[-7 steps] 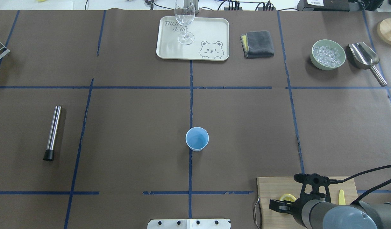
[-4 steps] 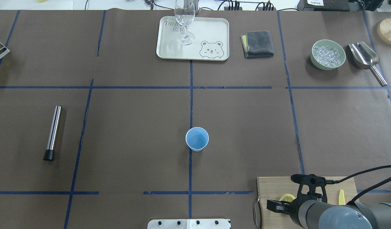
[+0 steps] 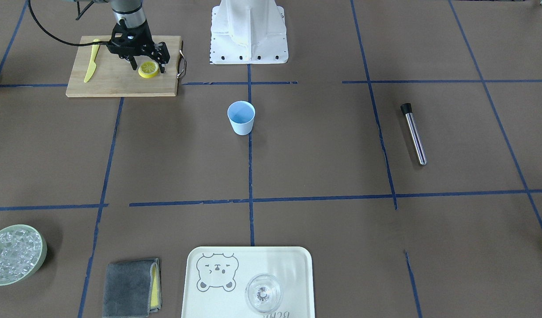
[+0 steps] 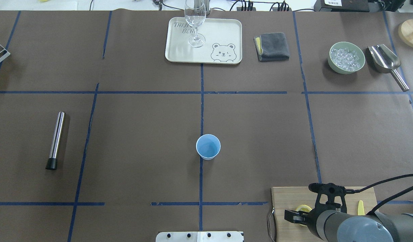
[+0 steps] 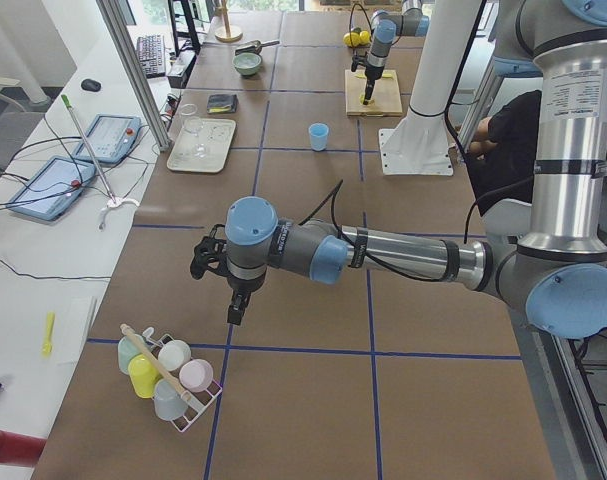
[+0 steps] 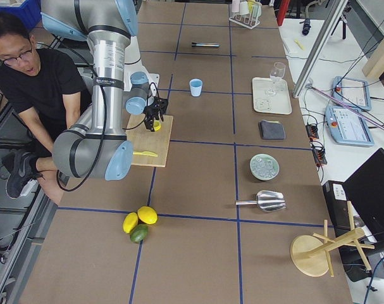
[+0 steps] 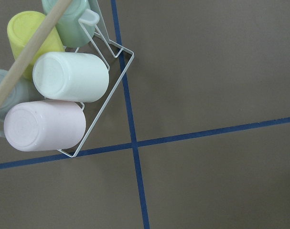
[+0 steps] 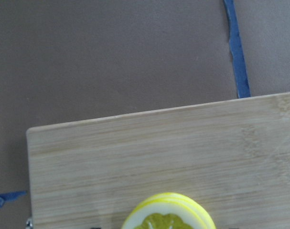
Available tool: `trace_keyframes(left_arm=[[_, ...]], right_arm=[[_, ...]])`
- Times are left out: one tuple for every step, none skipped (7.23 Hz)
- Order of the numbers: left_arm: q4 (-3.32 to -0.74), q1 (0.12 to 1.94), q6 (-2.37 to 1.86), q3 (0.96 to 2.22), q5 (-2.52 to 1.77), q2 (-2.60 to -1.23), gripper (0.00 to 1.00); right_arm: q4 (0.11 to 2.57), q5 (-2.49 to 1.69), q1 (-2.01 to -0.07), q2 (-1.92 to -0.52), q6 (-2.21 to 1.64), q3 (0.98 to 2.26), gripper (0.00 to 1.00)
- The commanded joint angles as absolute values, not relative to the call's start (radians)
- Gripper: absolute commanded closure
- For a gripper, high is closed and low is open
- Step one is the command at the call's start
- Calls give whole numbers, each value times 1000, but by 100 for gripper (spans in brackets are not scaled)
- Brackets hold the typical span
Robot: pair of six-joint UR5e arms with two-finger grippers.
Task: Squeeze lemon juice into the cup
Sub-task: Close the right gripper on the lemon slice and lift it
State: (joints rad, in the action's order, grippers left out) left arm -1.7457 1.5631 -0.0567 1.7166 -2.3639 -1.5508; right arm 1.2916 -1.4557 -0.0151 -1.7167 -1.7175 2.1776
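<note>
The lemon has stacked rind edges showing, so I expect another slice beneath it to stay on the cutting board when I pick the lemon up.
The lemon is a small stack of yellow slices on the wooden cutting board at the robot's right front. My right gripper is open and low over the board, one finger on each side of the slices. The overhead view shows the slices partly hidden by that gripper. The right wrist view shows the lemon at its bottom edge with two rind edges. The pale blue cup stands upright mid-table, apart from both arms. My left gripper hangs over bare table near a mug rack; I cannot tell its state.
A yellow plastic knife lies on the board. A steel muddler lies at the left. At the far edge are a tray with a clear glass, a grey cloth, a bowl of ice and a scoop. A mug rack is below the left wrist.
My right gripper has come down slightly over the board and still covers part of the lemon slices. The cup and everything else stay put.
</note>
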Motion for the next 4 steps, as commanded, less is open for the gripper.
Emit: trace_keyframes(left_arm=[[-1746,1563,-57,1717,-2364,-1551,0],[-1746,1563,-57,1717,-2364,-1551,0],[-1746,1563,-57,1715,-2364,-1551,0],[-1746,1563,-57,1715,-2364,-1551,0]], right_arm=[[1292,-1456,-15,-1717,-1729,2181,31],[1292,-1454,-15,-1718,-1732,2183,36],[1292,-1456,-17,-1720,-1732,2184,45],[1292,-1456,-17,-1727,-1732,2187,55]])
